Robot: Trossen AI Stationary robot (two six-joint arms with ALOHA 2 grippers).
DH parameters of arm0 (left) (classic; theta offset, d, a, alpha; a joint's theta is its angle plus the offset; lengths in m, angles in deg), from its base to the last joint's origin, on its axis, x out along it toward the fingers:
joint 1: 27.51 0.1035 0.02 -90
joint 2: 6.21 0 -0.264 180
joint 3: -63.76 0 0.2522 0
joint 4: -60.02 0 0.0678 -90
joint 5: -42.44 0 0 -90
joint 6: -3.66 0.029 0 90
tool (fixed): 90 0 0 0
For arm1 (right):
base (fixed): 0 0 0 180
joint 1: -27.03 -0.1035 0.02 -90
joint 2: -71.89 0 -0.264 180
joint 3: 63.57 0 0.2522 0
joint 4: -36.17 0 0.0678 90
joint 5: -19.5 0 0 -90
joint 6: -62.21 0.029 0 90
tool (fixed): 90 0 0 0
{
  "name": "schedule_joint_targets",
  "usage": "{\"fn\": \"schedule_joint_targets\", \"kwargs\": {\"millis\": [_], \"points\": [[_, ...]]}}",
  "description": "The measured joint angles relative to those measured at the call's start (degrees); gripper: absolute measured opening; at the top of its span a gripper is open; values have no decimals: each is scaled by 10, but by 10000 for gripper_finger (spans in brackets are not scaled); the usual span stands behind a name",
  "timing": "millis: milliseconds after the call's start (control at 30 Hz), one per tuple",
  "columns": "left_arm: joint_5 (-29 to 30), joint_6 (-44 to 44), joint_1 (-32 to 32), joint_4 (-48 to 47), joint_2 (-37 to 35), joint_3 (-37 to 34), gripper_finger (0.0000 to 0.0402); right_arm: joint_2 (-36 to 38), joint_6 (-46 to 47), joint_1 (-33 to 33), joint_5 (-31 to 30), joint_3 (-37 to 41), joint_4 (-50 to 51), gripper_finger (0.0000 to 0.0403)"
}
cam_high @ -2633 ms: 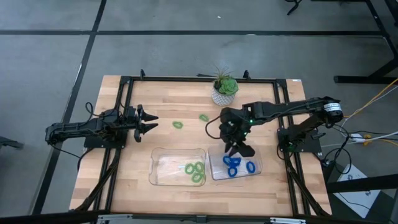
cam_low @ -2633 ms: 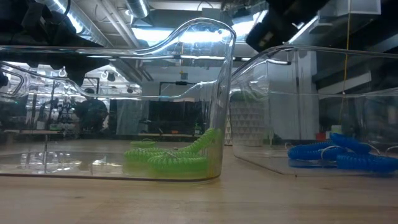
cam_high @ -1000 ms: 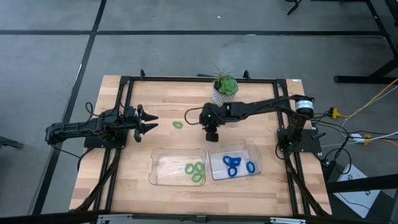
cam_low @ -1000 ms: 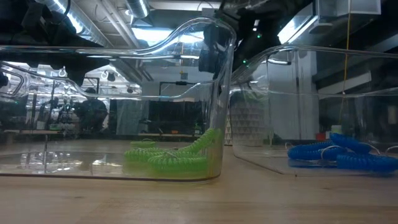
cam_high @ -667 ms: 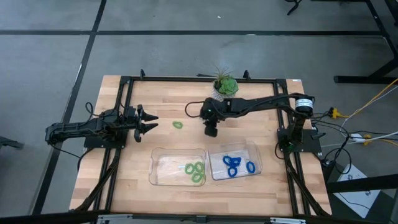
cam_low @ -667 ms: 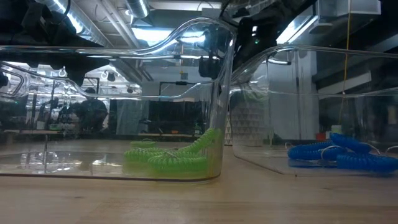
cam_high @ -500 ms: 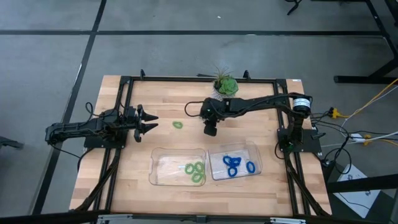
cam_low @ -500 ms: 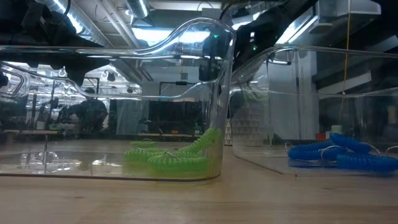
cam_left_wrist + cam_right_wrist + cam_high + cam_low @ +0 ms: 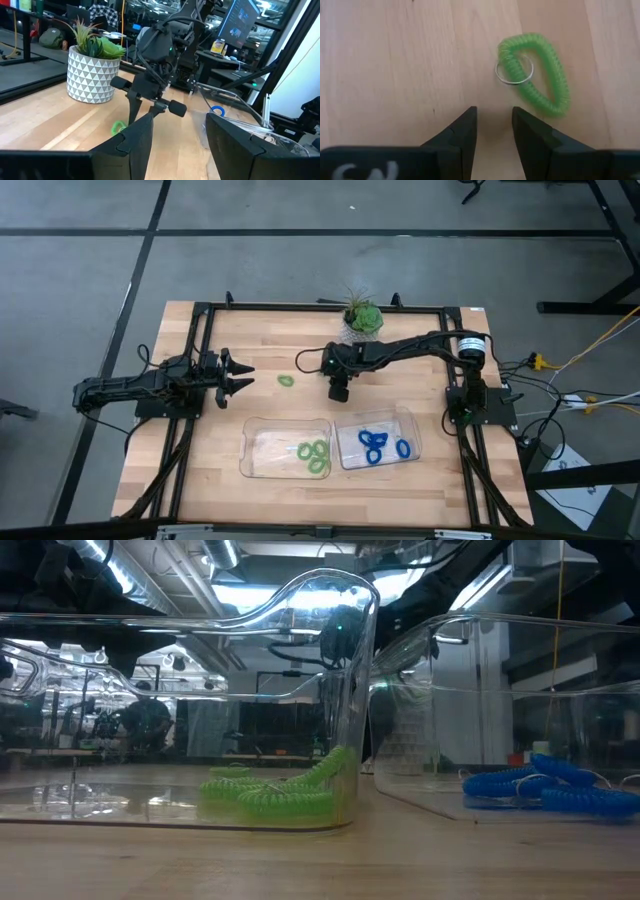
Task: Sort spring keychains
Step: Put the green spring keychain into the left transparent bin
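Note:
Next, my right gripper moves over the coil [image 9: 513, 68] beside the metal ring before it closes and lifts, because the green keychain [image 9: 556, 75] lies beyond its fingers.
Two clear trays sit near the table's near edge. The left tray [image 9: 250, 452] holds several light green keychains [image 9: 315, 453], also in the low view [image 9: 275, 795]. The right tray [image 9: 410, 430] holds four blue keychains [image 9: 380, 445] [image 9: 545, 790]. A loose green keychain [image 9: 286, 380] lies on the table in front of my left gripper [image 9: 244, 375], which is open. My right gripper [image 9: 338, 390] points down, open, close over the table. A second green keychain with a metal ring [image 9: 535, 92] lies just beyond its fingertips [image 9: 494, 130], untouched.
A potted plant in a white patterned pot [image 9: 361, 325] [image 9: 92, 70] stands at the far edge, just behind my right arm. Bare wood lies between the two arms and to the left of the trays. A black frame [image 9: 200, 315] borders the table.
My right gripper has left the space over the blue tray and swung toward the far edge and the left, ending low over the loose green keychain near the plant. In the last second it has moved down. My left arm has stayed still.

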Motion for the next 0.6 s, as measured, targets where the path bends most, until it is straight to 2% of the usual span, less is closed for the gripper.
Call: {"fn": "schedule_joint_targets", "kwargs": {"millis": [200,500,600], "points": [[0,0,0,0,0,0,178,0,1,0,2,0,2,110],[0,0,0,0,0,0,178,-1,-1,0,8,0,3,11],[0,0,0,0,0,0,178,-1,-1,0,9,0,4,10]]}}
